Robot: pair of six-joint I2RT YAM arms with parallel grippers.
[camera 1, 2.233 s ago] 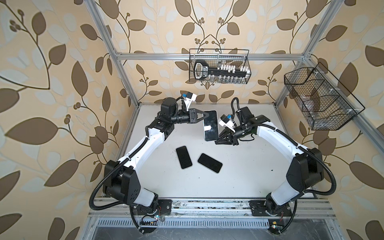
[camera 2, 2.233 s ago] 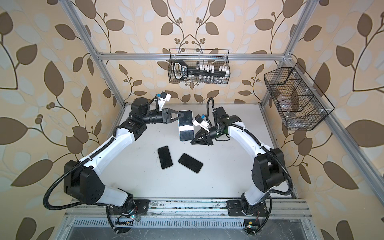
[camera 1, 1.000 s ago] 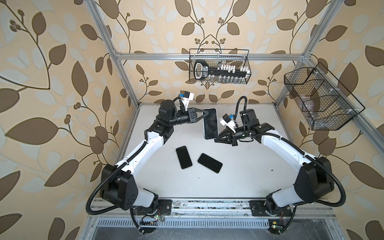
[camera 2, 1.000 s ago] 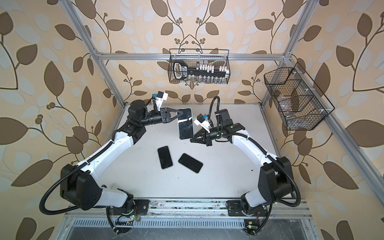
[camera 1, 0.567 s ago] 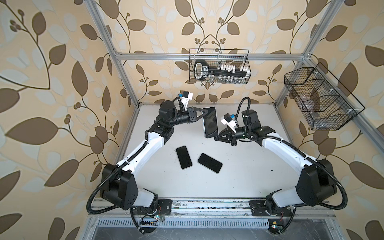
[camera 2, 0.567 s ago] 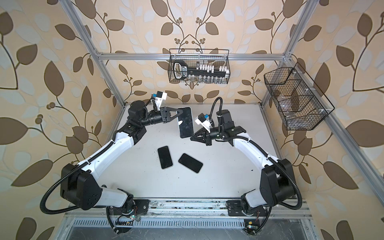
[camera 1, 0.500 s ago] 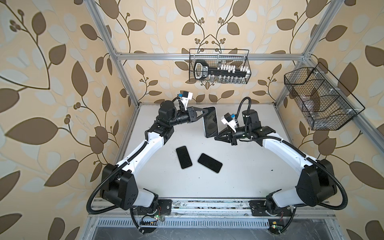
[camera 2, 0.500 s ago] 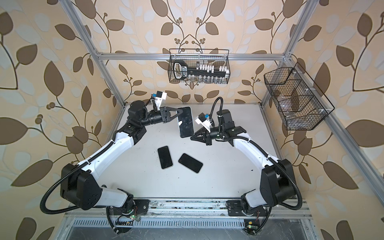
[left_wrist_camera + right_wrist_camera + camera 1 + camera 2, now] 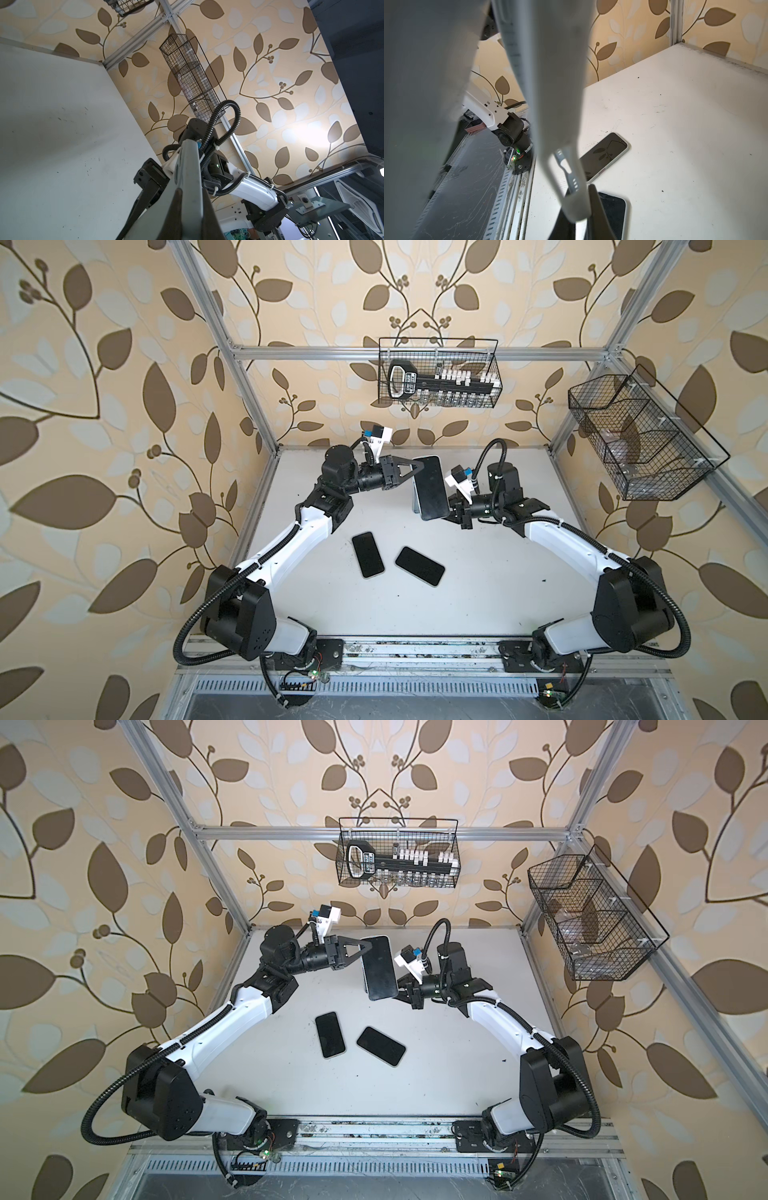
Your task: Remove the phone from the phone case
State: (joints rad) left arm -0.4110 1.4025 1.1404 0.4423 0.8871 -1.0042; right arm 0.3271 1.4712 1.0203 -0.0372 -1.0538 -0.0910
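The phone's lower end [image 9: 432, 514] points past my right gripper, which holds just the case's corner [image 9: 445, 515]. Next, I open that gripper and turn the phone's end toward it.
A black-screened phone [image 9: 430, 487] [image 9: 377, 967] in a grey phone case [image 9: 414, 497] hangs in the air over the back of the table, screen up in both top views. My left gripper [image 9: 415, 470] [image 9: 362, 950] is shut across its upper end. My right gripper [image 9: 451, 510] [image 9: 401, 992] is shut on its lower right corner. In the left wrist view the grey case edge [image 9: 187, 182] runs out from between the jaws of the left gripper [image 9: 189, 209]. In the right wrist view the case's corner [image 9: 571, 197] sits pinched in the right gripper [image 9: 581, 209].
Two more dark phones [image 9: 368, 560] [image 9: 419, 571] lie flat on the white table [image 9: 498, 572], below the held one; they also show as phones [image 9: 604, 155] [image 9: 612, 212] in the right wrist view. Wire baskets [image 9: 438, 377] [image 9: 636, 439] hang on the back and right walls.
Both grippers have kept their hold. The held phone has shifted slightly right and toward the front, and the right arm's elbow has swung outward.
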